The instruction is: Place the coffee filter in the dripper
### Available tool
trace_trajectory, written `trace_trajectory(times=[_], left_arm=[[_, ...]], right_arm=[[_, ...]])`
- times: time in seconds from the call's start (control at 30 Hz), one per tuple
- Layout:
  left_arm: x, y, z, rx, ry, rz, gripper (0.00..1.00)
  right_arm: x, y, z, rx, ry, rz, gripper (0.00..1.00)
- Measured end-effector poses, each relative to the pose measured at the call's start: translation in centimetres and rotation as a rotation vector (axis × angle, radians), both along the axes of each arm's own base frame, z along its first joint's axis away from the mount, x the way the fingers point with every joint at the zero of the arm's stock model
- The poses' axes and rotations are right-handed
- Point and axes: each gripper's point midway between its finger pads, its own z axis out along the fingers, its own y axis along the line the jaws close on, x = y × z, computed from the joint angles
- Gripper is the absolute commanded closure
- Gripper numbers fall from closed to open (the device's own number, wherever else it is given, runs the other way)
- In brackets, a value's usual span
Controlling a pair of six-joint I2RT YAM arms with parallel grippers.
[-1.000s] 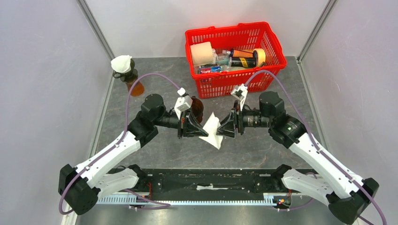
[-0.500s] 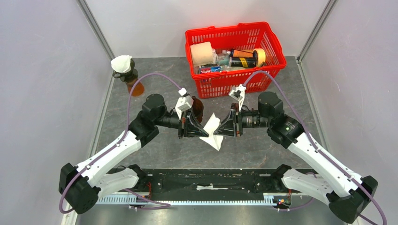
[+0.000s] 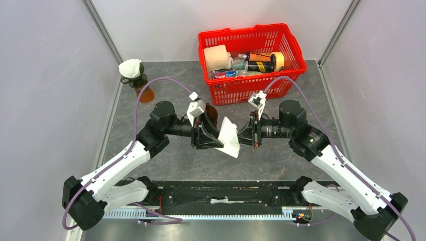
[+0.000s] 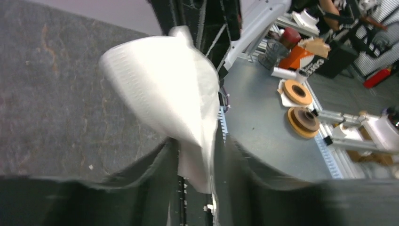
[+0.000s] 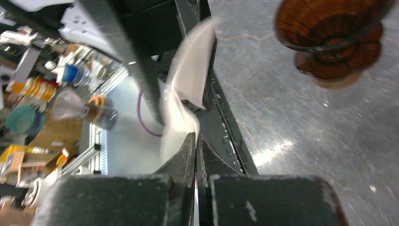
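Next, I take the filter's loose end [image 3: 224,134] with my left gripper before my right gripper opens, because the dripper [image 3: 212,115] stands behind my left gripper, across from my right gripper's hold.
The white paper coffee filter [image 3: 229,138] hangs above the table between my two grippers, which face each other. My right gripper [image 3: 240,136] is shut on the filter's edge; in the right wrist view its fingertips [image 5: 190,141] pinch the filter [image 5: 193,70]. My left gripper [image 3: 217,139] stands open, and the filter [image 4: 164,84] reaches loosely down between its spread fingers [image 4: 155,165]. The amber glass dripper [image 3: 211,114] stands upright on the table just behind the left wrist, seen empty [image 5: 329,33] from the right wrist.
A red basket [image 3: 241,88] holding a paper roll, bottles and tape stands at the back centre. At the back left, a second amber vessel [image 3: 144,91] carries white paper [image 3: 130,68] on top. Grey walls close in both sides.
The right jaws have closed on the filter and the left jaws have opened off it. The filter now hangs more upright between them.
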Motion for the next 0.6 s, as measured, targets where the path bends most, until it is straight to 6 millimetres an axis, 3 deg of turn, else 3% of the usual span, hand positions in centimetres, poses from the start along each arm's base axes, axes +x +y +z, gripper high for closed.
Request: trace_trajectory(times=[0.03, 0.07, 0.27, 0.43, 0.6], left_arm=[[0.3, 0.0, 0.0, 0.002, 0.000, 0.018, 0.21], [0.7, -0.1, -0.2, 0.012, 0.018, 0.052, 0.19], [3.8, 0.3, -0.7, 0.081, 0.095, 0.280, 0.16], [6.8, 0.1, 0.9, 0.115, 0.140, 0.452, 0.14], [5.9, -2.6, 0.1, 0.154, 0.180, 0.397, 0.13]], right_arm=[[0.2, -0.2, -0.2, -0.011, 0.001, -0.022, 1.00], [0.5, -0.4, -0.5, -0.033, 0.009, -0.055, 1.00], [4.3, -3.6, -1.3, -0.200, 0.013, -0.367, 1.00], [6.2, -5.9, -2.7, -0.318, 0.025, -0.530, 1.00], [6.7, -6.5, -4.5, -0.392, 0.058, -0.565, 1.00]])
